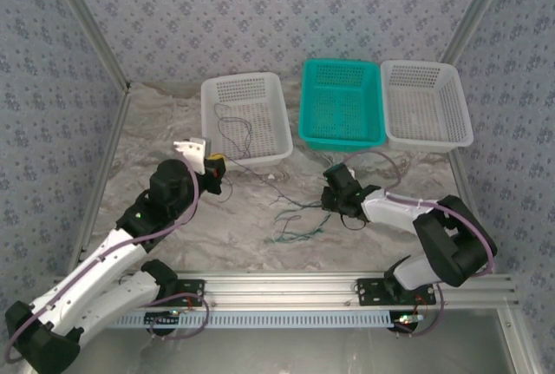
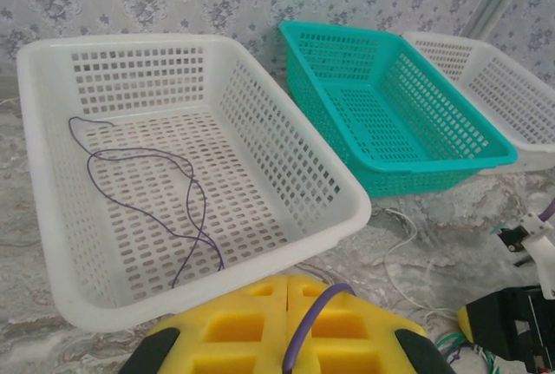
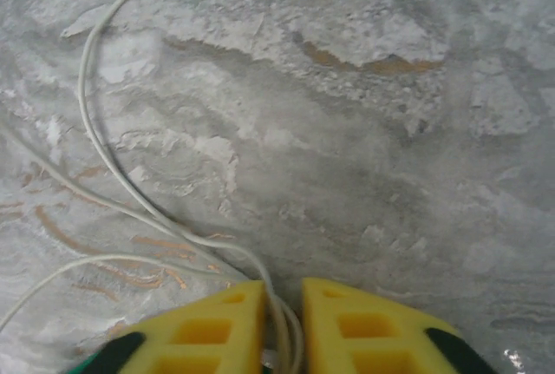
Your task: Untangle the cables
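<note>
The purple cable runs into the green cable (image 1: 305, 206), so my left gripper should pull the purple cable free, away from the white basket and toward the side (image 1: 130, 190).
My left gripper (image 1: 213, 166) hovers just in front of the left white basket (image 1: 245, 86), shut on a dark purple cable (image 2: 316, 306) that runs up between its yellow fingers (image 2: 234, 322). More purple cable (image 2: 143, 164) lies in loose loops on that basket's floor (image 1: 236, 127). At the table's middle my right gripper (image 1: 329, 202) points down at the marbled surface, its jaws (image 3: 284, 294) closed on a whitish-cream cable (image 3: 87, 105) that curves away to the upper left. Green cable (image 1: 297, 233) lies in a squiggle on the table to the left of the right gripper.
A teal basket (image 1: 340, 66) and a second white basket (image 1: 425, 68) stand in a row to the right of the left one, at the back of the table. Patterned walls close in the back and both sides. A metal rail (image 1: 286, 287) runs along the near edge.
</note>
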Controlling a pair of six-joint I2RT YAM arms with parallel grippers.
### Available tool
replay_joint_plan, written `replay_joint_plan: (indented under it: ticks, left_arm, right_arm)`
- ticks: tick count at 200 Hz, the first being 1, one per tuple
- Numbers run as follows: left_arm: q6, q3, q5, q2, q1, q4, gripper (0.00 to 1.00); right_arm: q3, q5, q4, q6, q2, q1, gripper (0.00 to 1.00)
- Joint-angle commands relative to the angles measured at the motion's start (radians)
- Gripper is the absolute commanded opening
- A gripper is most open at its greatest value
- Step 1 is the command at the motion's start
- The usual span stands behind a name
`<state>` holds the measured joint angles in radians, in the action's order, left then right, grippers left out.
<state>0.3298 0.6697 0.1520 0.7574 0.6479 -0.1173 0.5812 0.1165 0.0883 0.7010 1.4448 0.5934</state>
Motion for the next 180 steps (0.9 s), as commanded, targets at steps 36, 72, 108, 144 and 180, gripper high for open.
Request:
replay_joint_plan:
  ticks: [36,72,108,144,180]
  left_arm:
    - [0.135,-0.026,0.205,-0.036,-0.048,-0.152,0.00]
    - [0.206,0.033,0.240,-0.082,-0.260,-0.359,0.00]
    - [0.209,0.051,0.159,-0.115,-0.436,-0.417,0.00]
    - [0.238,0.031,0.120,-0.116,-0.476,-0.416,0.00]
    - [0.196,-0.030,-0.153,-0.126,-0.475,-0.252,0.00]
  right_arm:
    - [-0.026,0.041,0.017,0.033,-0.047,0.002,0.00]
    - [-0.073,0.287,0.227,0.141,-0.280,-0.143,0.00]
    - [-0.146,0.323,0.337,0.176,-0.477,-0.378,0.00]
    - [-0.183,0.320,0.375,0.182,-0.601,-0.469,0.00]
    - [-0.247,-0.055,0.144,0.052,-0.607,-0.452,0.09]
